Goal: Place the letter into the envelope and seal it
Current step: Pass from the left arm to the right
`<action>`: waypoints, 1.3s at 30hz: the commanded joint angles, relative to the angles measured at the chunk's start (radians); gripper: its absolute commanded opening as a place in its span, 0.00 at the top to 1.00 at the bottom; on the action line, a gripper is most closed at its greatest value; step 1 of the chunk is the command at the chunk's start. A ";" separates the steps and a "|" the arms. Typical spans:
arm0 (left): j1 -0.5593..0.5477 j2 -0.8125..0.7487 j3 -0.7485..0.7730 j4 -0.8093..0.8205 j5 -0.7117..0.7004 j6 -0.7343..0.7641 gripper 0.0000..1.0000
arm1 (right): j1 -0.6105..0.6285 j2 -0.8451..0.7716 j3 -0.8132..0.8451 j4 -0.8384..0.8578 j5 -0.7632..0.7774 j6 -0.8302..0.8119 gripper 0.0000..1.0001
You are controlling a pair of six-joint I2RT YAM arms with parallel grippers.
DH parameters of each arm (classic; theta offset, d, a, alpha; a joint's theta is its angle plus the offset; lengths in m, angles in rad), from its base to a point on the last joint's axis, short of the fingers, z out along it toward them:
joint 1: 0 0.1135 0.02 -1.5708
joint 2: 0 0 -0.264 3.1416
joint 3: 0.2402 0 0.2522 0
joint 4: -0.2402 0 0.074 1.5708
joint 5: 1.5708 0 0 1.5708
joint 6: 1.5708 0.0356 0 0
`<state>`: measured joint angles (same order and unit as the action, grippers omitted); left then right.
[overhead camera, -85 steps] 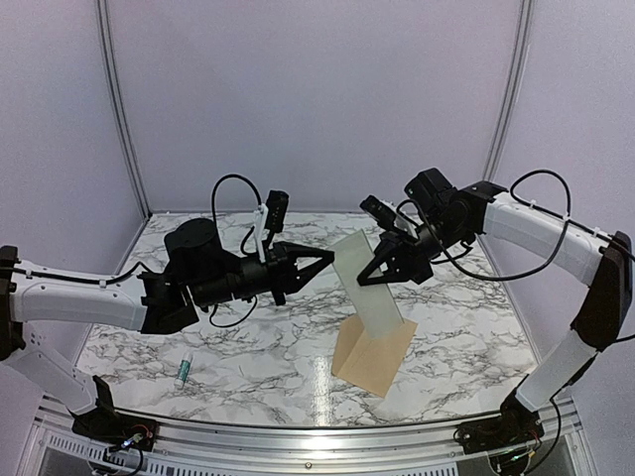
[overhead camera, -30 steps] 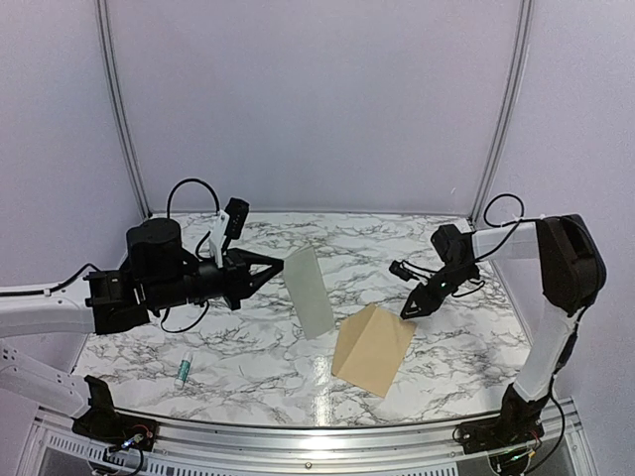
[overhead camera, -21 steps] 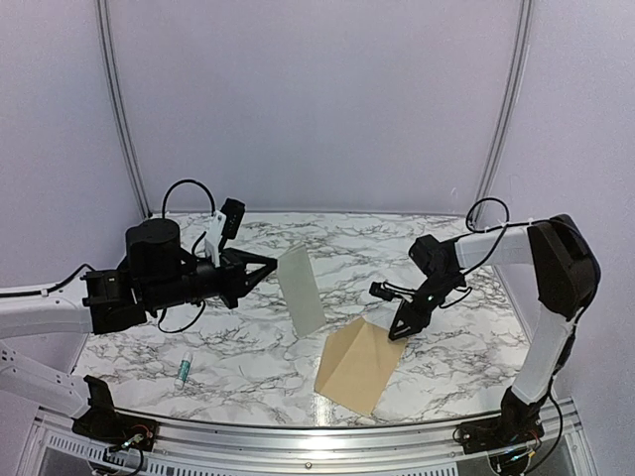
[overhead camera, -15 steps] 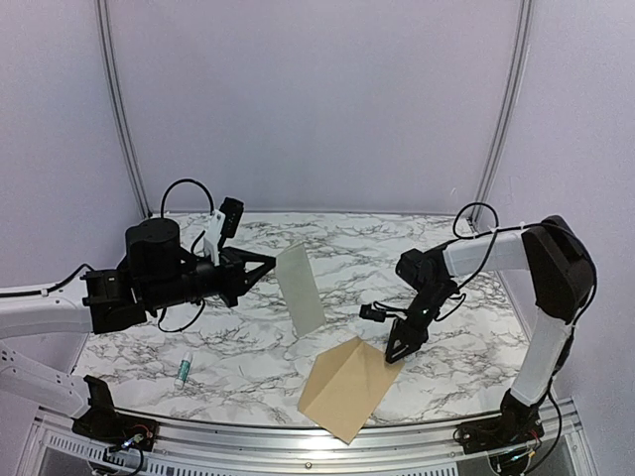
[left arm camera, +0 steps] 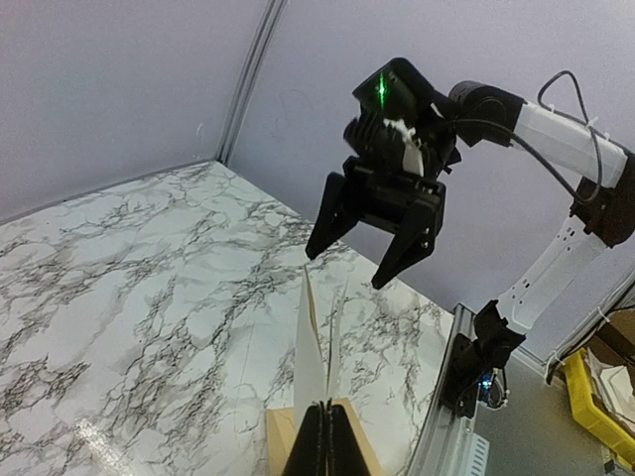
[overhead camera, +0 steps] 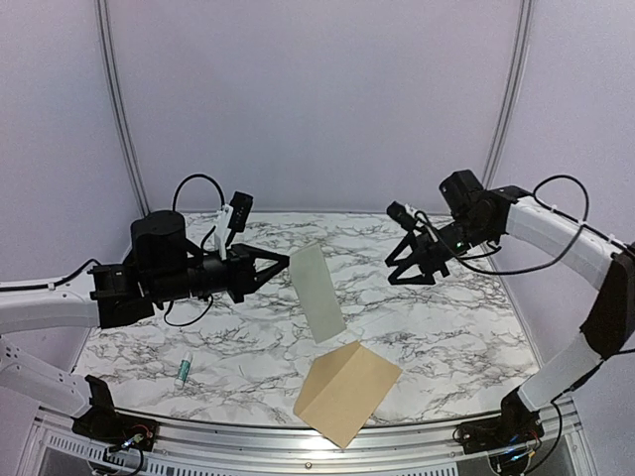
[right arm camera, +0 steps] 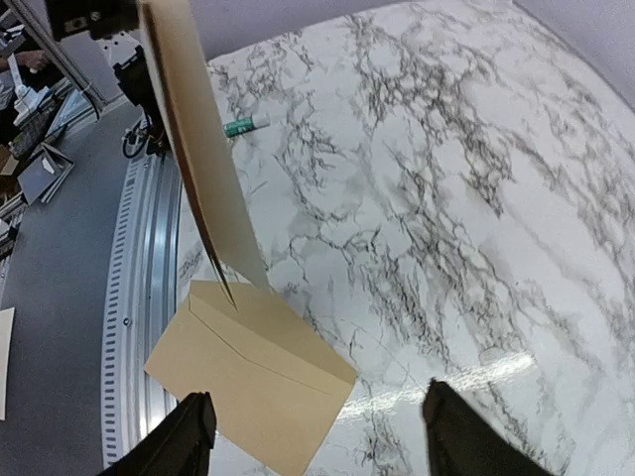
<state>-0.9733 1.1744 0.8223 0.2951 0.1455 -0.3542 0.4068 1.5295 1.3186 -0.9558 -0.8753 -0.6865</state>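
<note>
The robot's left gripper is nearest the envelope's flap (overhead camera: 325,381) and holds the letter's end, so the right gripper should take the letter's long edge (overhead camera: 334,290) to free the left gripper for the envelope's flap.
My left gripper (overhead camera: 286,261) is shut on one end of the letter (overhead camera: 318,293), a cream sheet hanging tilted in the air over the middle of the table. In the left wrist view the letter (left arm camera: 312,347) is edge-on, folded, pinched between the shut fingers (left arm camera: 316,446). The tan envelope (overhead camera: 347,392) lies flat near the front edge, below the letter's lower end, its flap side up (right arm camera: 248,367). My right gripper (overhead camera: 397,270) hovers open and empty above the table, right of the letter and well clear of the envelope.
A small green-and-white glue stick (overhead camera: 184,370) lies near the front left of the marble table (overhead camera: 446,327). The metal rail (overhead camera: 248,436) runs along the near edge, close to the envelope's corner. Pale walls enclose the sides and back.
The right gripper slid the envelope toward the near edge, then opened wider and rose back up. The left gripper with the letter shifted left, then slightly back right.
</note>
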 commanded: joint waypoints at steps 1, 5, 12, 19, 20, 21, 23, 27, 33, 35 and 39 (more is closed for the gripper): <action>0.005 0.042 0.058 0.131 0.100 -0.053 1.00 | -0.005 -0.106 -0.030 0.238 -0.184 0.150 0.26; 0.005 0.086 0.084 0.195 0.134 -0.089 1.00 | 0.003 -0.079 -0.009 0.235 -0.294 0.171 0.24; 0.005 0.161 0.132 0.265 0.179 -0.137 1.00 | 0.090 -0.052 -0.006 0.218 -0.285 0.168 0.21; 0.005 0.179 0.136 0.312 0.155 -0.140 1.00 | 0.125 -0.032 -0.002 0.208 -0.315 0.179 0.32; 0.005 0.176 0.134 0.314 0.151 -0.136 1.00 | 0.124 -0.029 -0.004 0.203 -0.315 0.175 0.34; 0.005 0.173 0.131 0.317 0.147 -0.132 1.00 | 0.125 -0.028 -0.006 0.201 -0.314 0.173 0.36; 0.005 0.166 0.126 0.322 0.140 -0.129 1.00 | 0.125 -0.023 -0.013 0.198 -0.320 0.172 0.45; 0.005 0.163 0.116 0.336 0.137 -0.128 1.00 | 0.126 -0.002 -0.007 0.176 -0.342 0.157 0.64; 0.005 0.164 0.099 0.343 0.129 -0.125 1.00 | 0.126 0.016 0.014 0.148 -0.363 0.134 0.94; 0.005 0.162 0.090 0.343 0.114 -0.124 1.00 | 0.126 0.019 0.015 0.141 -0.372 0.122 1.00; 0.007 0.145 0.057 0.313 0.028 -0.103 0.66 | 0.124 0.008 0.008 0.130 -0.350 0.101 1.00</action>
<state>-0.9730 1.3544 0.9146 0.5995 0.2577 -0.4801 0.5278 1.5482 1.3045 -0.7994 -1.2190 -0.5522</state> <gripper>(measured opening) 0.176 0.001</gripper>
